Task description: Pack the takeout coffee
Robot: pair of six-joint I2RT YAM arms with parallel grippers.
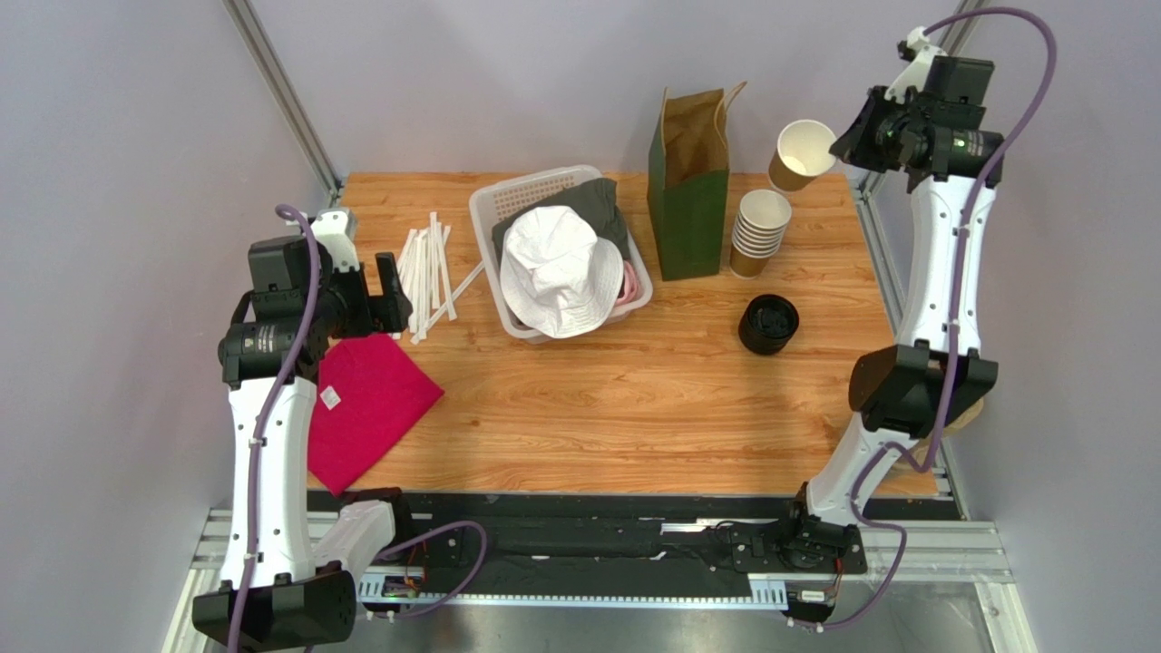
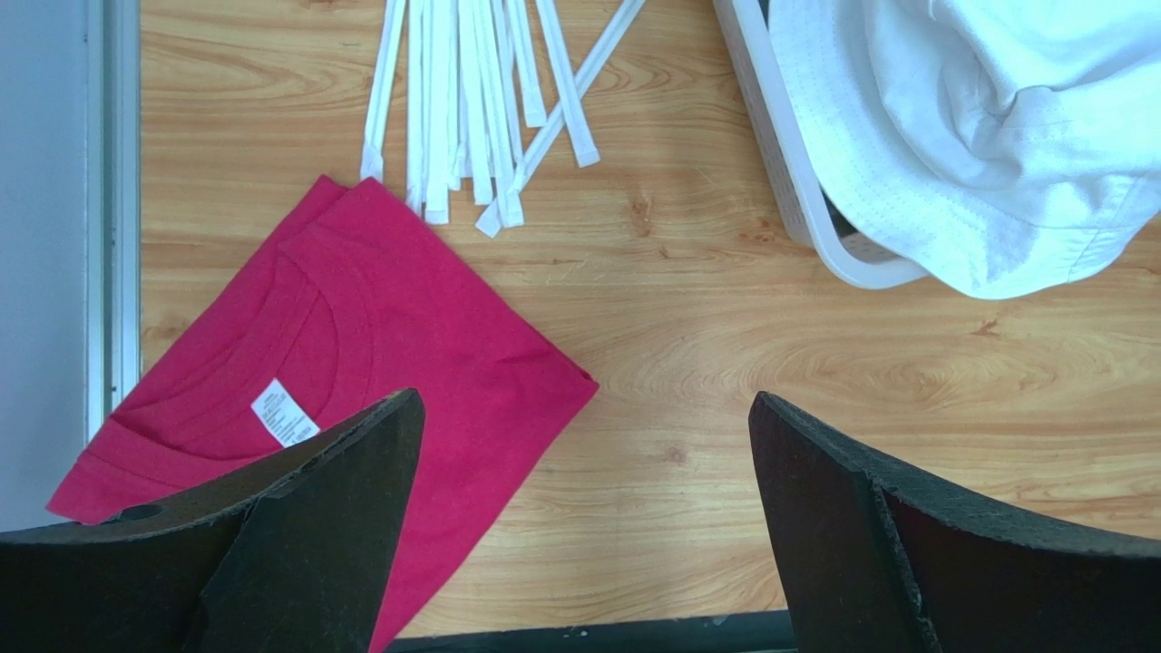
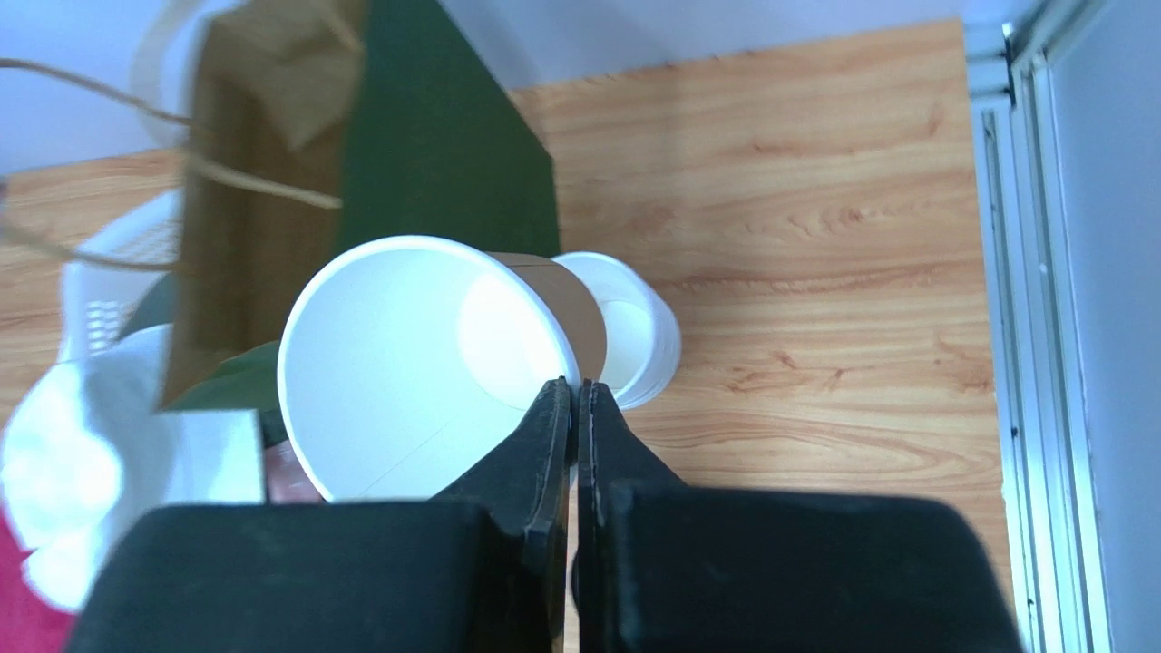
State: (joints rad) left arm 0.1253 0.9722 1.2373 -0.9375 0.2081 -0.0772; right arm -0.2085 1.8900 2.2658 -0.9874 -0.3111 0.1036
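My right gripper should now move the brown cup [image 1: 800,154] toward the open front wood [image 1: 607,415] until the cup's base stands there, because the cup hangs with its opening up and clear of the stack.
A brown paper cup [image 1: 804,150], white inside and with no lid on it, hangs tilted in the air at the back right: the takeout coffee cup. My right gripper [image 1: 853,142] is shut on its rim. In the right wrist view the cup's wall [image 3: 395,354] is pinched between the closed fingertips of the right gripper [image 3: 574,388]. Below it stand the dark green paper bag [image 1: 688,184], open at the top, and a stack of lidless cups [image 1: 761,231]. My left gripper [image 1: 393,291] hangs open and empty at the left, over bare wood beside a pink cloth [image 2: 341,340].
A black pile of lids [image 1: 769,324] sits right of centre. A white basket [image 1: 491,218] in the middle holds a white hat [image 1: 562,272] and dark cloth. White wrapped straws [image 1: 429,265] lie fanned out left of it. A metal rail [image 1: 879,245] runs along the table's right edge.
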